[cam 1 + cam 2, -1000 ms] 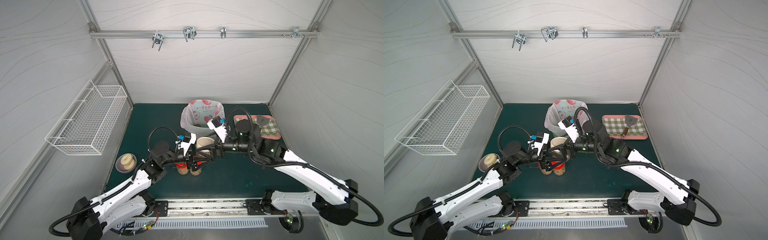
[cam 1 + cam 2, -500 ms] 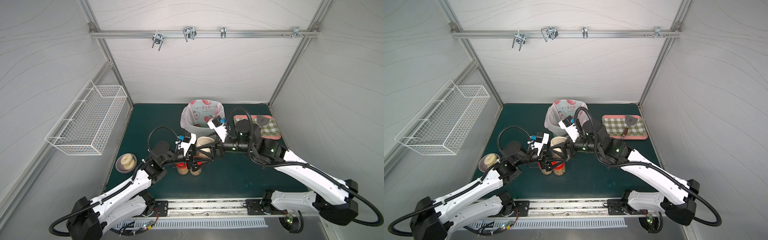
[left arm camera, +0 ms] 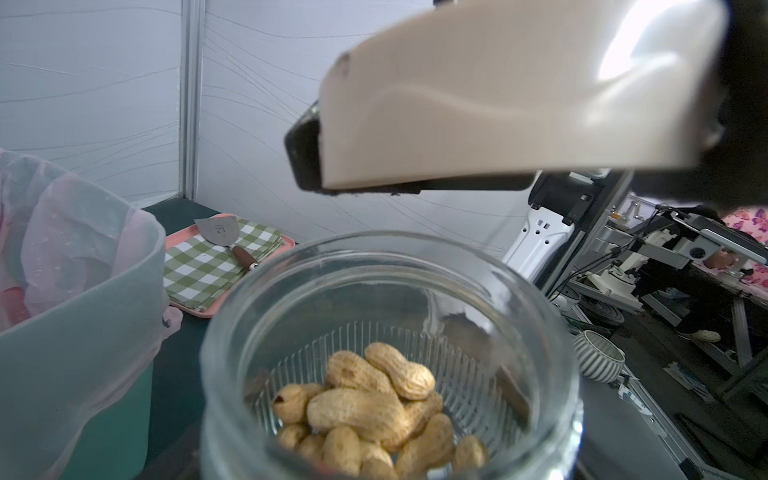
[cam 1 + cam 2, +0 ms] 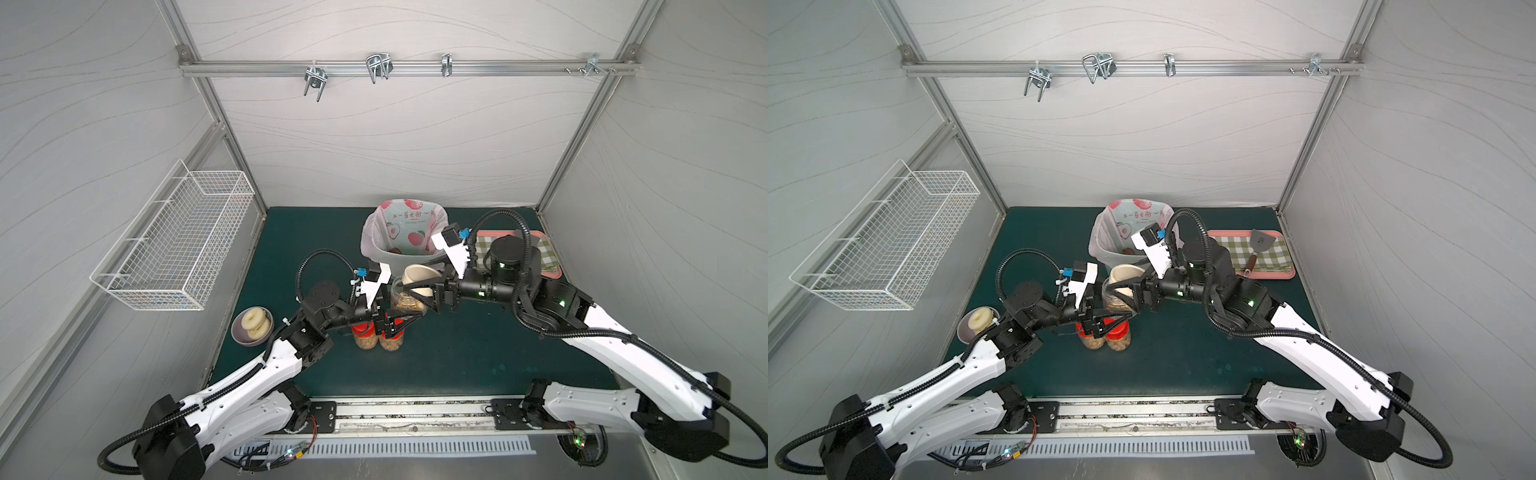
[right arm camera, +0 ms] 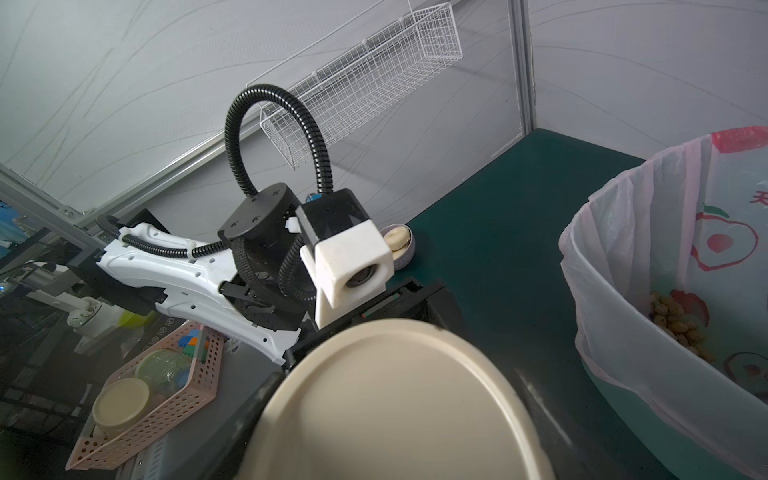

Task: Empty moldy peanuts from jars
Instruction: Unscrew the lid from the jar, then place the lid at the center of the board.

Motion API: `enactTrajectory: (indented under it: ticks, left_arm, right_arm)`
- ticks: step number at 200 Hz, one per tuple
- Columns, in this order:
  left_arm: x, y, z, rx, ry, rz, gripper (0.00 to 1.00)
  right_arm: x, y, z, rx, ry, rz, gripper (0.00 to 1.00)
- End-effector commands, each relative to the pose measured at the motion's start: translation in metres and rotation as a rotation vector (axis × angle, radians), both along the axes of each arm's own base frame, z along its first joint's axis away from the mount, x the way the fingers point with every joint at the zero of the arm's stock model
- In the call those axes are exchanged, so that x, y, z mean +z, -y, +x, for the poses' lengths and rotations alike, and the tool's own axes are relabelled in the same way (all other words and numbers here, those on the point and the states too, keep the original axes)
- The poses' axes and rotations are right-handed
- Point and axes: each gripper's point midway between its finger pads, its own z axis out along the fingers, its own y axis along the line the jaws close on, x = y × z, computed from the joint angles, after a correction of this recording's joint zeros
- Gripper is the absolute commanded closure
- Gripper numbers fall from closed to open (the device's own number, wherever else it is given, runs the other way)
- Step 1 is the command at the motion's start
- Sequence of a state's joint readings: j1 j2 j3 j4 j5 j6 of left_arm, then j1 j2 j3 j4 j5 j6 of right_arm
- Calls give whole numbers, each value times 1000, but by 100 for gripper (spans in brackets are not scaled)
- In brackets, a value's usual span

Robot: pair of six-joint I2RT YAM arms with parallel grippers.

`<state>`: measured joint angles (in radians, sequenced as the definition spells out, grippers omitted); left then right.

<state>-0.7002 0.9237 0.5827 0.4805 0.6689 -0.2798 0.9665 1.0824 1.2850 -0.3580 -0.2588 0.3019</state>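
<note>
My right gripper is holding the beige lid (image 4: 418, 275) clear of the wider jar's opening, so I should keep moving it to the empty mat (image 4: 464, 316) beside the bin and let go there.
The shorter, wider jar (image 4: 400, 293) is held off the mat, lidless, with my left gripper (image 4: 409, 312) shut on its body. Its moldy peanuts (image 3: 365, 411) lie in the bottom in their shells. The beige lid (image 4: 419, 277) hangs tilted just above the jar's mouth, apart from it. My right gripper (image 5: 395, 399) is shut on the lid, one finger on each side of its rim. Two taller jars with red lids (image 4: 365, 332) (image 4: 392, 337) stand side by side on the green mat below my left gripper, both holding peanuts.
The mint-green bin (image 4: 376, 257) with its pink printed bag stands just behind the jar, with peanuts (image 5: 673, 322) inside. A purple bowl of donuts (image 4: 252, 326) sits at the mat's left edge. A pink tray (image 4: 1287, 272) with checked cloth and spatula (image 4: 1258, 245) lies back right. A wire basket (image 4: 183, 241) hangs on the left wall.
My right gripper's jaws have drawn in on the beige lid, which now sits tilted above the jar's mouth. The left arm and the jar have stayed put.
</note>
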Motion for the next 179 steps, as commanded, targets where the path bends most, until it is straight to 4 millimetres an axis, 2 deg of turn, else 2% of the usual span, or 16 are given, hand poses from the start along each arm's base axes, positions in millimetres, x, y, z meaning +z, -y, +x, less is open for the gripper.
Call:
enactTrajectory:
  ticks: [1, 43, 78, 113, 117, 126, 161, 179]
  left_arm:
    - [34, -10, -2, 46, 116, -67, 100]
    - [40, -25, -3, 124, 155, -78, 100]
    - [39, -30, 0, 162, 165, -72, 100]
    - [39, -33, 1, 184, 178, -65, 100]
    - [31, -33, 2, 185, 155, -40, 100]
    - [30, -34, 1, 189, 155, -34, 100]
    - [28, -39, -1, 207, 162, -23, 100]
    - [28, -41, -2, 209, 164, -24, 100]
  right_arm:
    - [7, 18, 11, -92, 21, 29, 31]
    - [-22, 79, 49, -412, 43, -48, 32]
    - [-61, 125, 75, -650, 61, -113, 34]
    - [-113, 148, 89, -790, 58, -166, 35]
    - [-120, 151, 90, -804, 57, -173, 35]
    - [-135, 155, 92, -833, 51, -188, 34]
    - [-190, 167, 97, -909, 30, -218, 34]
    - [-207, 167, 100, -927, 32, -215, 35]
